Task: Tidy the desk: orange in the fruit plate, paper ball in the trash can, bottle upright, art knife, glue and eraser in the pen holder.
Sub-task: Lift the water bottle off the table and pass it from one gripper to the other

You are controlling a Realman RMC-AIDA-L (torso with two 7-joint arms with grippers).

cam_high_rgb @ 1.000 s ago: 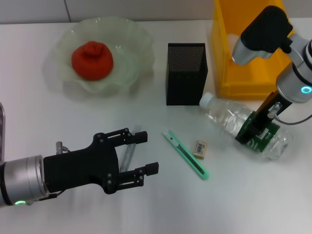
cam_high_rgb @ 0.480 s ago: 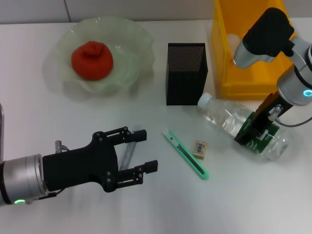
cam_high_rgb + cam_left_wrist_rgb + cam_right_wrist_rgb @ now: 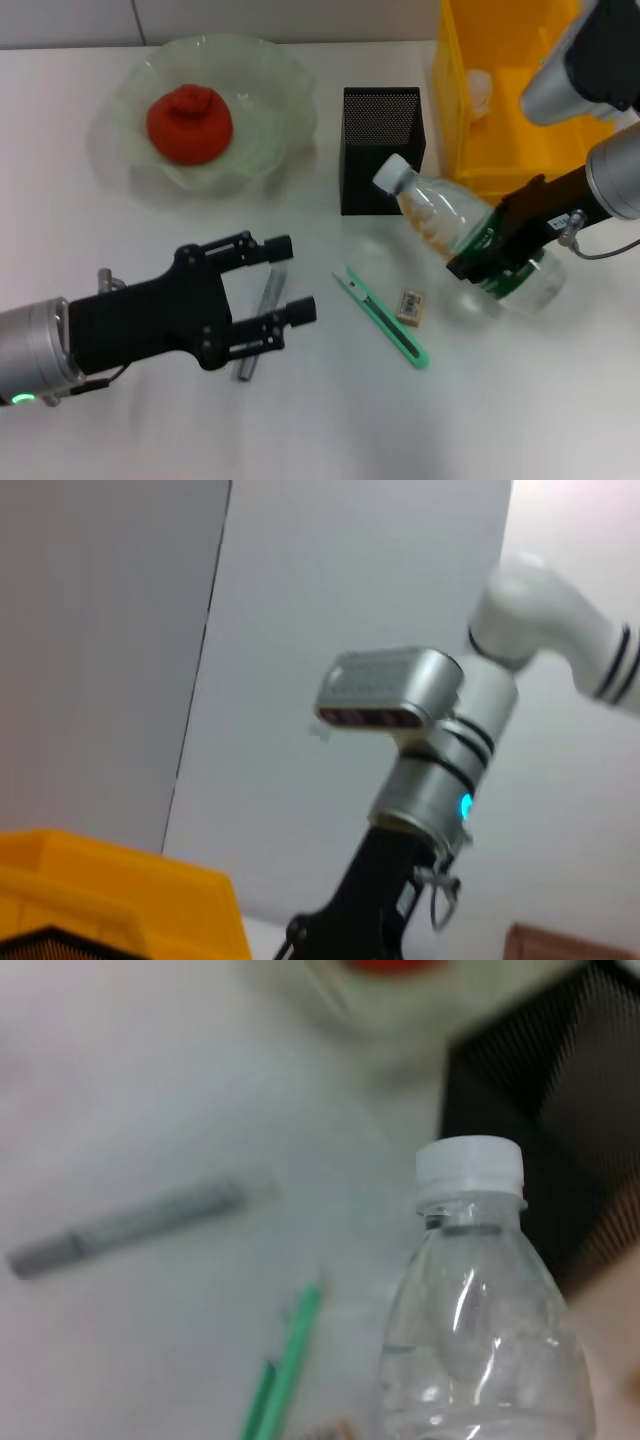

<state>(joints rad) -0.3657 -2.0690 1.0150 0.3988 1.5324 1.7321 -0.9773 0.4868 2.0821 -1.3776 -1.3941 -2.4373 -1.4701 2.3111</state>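
The bottle's white cap is free while my right gripper holds the green label, so my left gripper should keep coming closer, open, until its fingers are on both sides of the cap.
My right gripper is shut on the clear bottle at its green label. The bottle is tilted, its white cap raised toward the black mesh pen holder. In the right wrist view the bottle fills the foreground. My left gripper hangs open over the grey glue lying on the desk. The mint-green art knife and beige eraser lie between the arms. The orange sits in the fruit plate. A paper ball lies in the yellow trash can.
The pen holder stands just left of the trash can, close behind the bottle's cap. The left wrist view shows my right arm against the wall, with the trash can's rim below.
The right gripper has lifted the bottle from lying flat to a steep tilt, cap up and swung toward the pen holder. The left gripper has drifted slightly left, uncovering more of the glue.
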